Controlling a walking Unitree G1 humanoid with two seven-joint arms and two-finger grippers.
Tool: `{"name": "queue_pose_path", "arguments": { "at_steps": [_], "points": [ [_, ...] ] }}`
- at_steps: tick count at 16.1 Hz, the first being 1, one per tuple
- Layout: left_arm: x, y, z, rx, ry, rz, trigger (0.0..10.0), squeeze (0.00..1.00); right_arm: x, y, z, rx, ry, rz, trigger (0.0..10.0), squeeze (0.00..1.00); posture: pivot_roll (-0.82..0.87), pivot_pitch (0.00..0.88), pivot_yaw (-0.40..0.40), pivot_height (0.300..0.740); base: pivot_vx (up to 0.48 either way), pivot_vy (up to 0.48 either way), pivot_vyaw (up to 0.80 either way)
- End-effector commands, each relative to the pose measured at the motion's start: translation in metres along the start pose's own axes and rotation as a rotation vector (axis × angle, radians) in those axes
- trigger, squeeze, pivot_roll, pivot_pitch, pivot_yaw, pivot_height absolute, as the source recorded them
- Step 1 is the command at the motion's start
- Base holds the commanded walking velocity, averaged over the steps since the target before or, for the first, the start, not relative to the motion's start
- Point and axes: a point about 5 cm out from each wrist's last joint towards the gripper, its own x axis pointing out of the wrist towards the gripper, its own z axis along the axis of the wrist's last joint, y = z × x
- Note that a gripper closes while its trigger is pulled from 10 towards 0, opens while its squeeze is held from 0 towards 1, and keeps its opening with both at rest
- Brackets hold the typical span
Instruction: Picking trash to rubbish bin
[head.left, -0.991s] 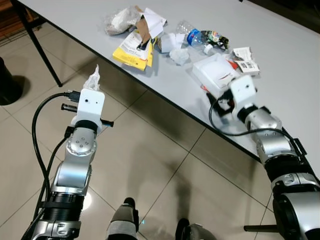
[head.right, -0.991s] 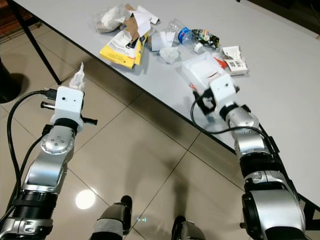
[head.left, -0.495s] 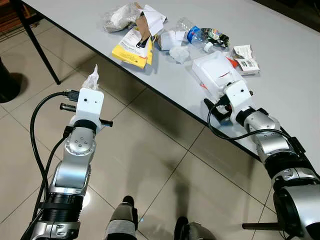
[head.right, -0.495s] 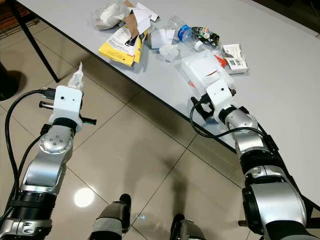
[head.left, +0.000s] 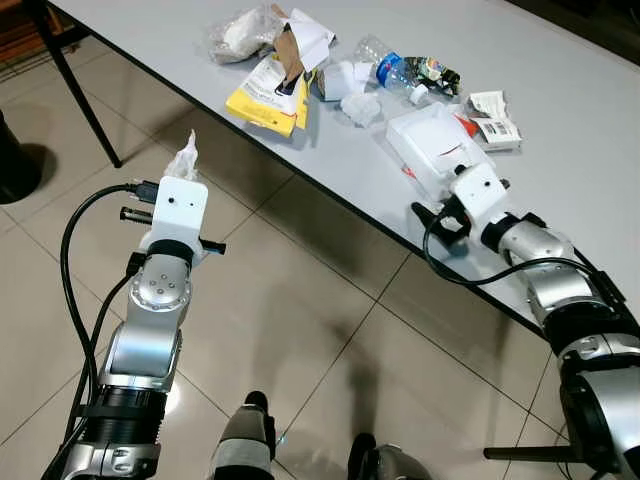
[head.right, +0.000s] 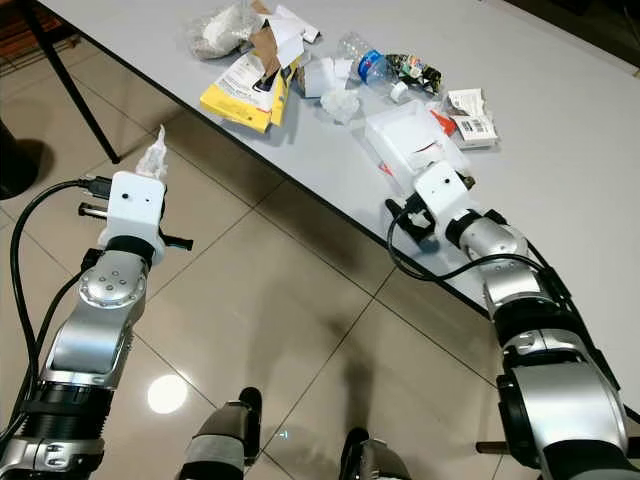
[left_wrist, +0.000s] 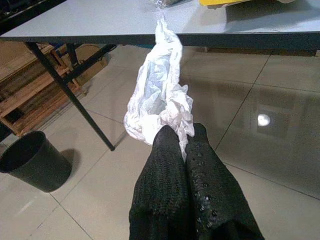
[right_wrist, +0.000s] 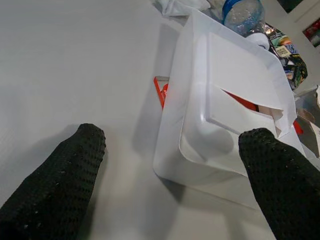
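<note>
My gripper will, I expect, leave a hidden red thing behind when it lifts, because red shows through the crack in the white plastic box.
My left gripper is shut on a crumpled white tissue, held over the tiled floor in front of the table; the same tissue sticks up past the left wrist. A black rubbish bin stands on the floor to the far left, by the table leg. My right gripper is open, low over the grey table near its front edge. Its fingers straddle the near corner of a white plastic box without touching it.
More trash lies on the table: a yellow packet, a crumpled clear bag, a plastic bottle, a white tissue ball and a small carton. A black table leg stands to the right of the bin.
My right wrist has dropped lower and settled at the near corner of the white box. The left arm has kept still with the tissue.
</note>
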Motion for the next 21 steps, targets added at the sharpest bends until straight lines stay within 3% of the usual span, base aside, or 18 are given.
{"name": "queue_pose_path", "arguments": {
  "at_steps": [1,6,8,11,12,15,18,21],
  "points": [
    [-0.002,-0.002,-0.001,0.001,0.004,-0.003,0.0,0.0,-0.015,0.005,-0.026,0.004,0.093,0.052,10.0,0.0,0.45,0.276,-0.113,0.74,0.0,0.0,0.0],
    [0.0,-0.004,-0.002,-0.002,0.011,-0.01,0.0,0.0,-0.042,-0.009,-0.038,-0.014,0.1,0.098,10.0,0.0,0.43,0.27,-0.112,0.74,0.0,0.0,0.0],
    [0.0,-0.004,-0.002,-0.004,0.012,-0.009,0.0,0.0,-0.044,-0.018,-0.032,-0.024,0.067,0.059,10.0,0.0,0.43,0.267,-0.114,0.74,0.0,0.0,0.0],
    [0.001,-0.005,-0.002,-0.007,0.011,-0.008,0.0,0.0,-0.035,-0.028,-0.012,-0.013,-0.016,-0.011,10.0,0.0,0.43,0.266,-0.114,0.74,0.0,0.0,0.0],
    [0.001,-0.006,-0.001,-0.008,0.009,-0.009,0.0,0.0,-0.023,-0.028,0.002,0.0,-0.064,-0.031,10.0,0.0,0.43,0.264,-0.115,0.74,0.0,0.0,0.0],
    [0.0,-0.004,0.0,-0.006,0.007,-0.001,0.0,0.0,-0.006,-0.022,0.019,0.024,-0.113,-0.043,10.0,0.0,0.45,0.267,-0.116,0.74,0.0,0.0,0.0],
    [-0.001,-0.001,-0.002,0.001,0.012,0.006,0.0,0.0,0.003,-0.015,0.021,0.053,-0.101,-0.03,10.0,0.0,0.46,0.27,-0.116,0.74,0.0,0.0,0.0],
    [-0.001,0.001,-0.002,0.004,0.011,0.008,0.0,0.0,0.011,0.0,0.012,0.071,-0.002,0.063,10.0,0.0,0.47,0.271,-0.115,0.74,0.0,0.0,0.0]
  ]
}}
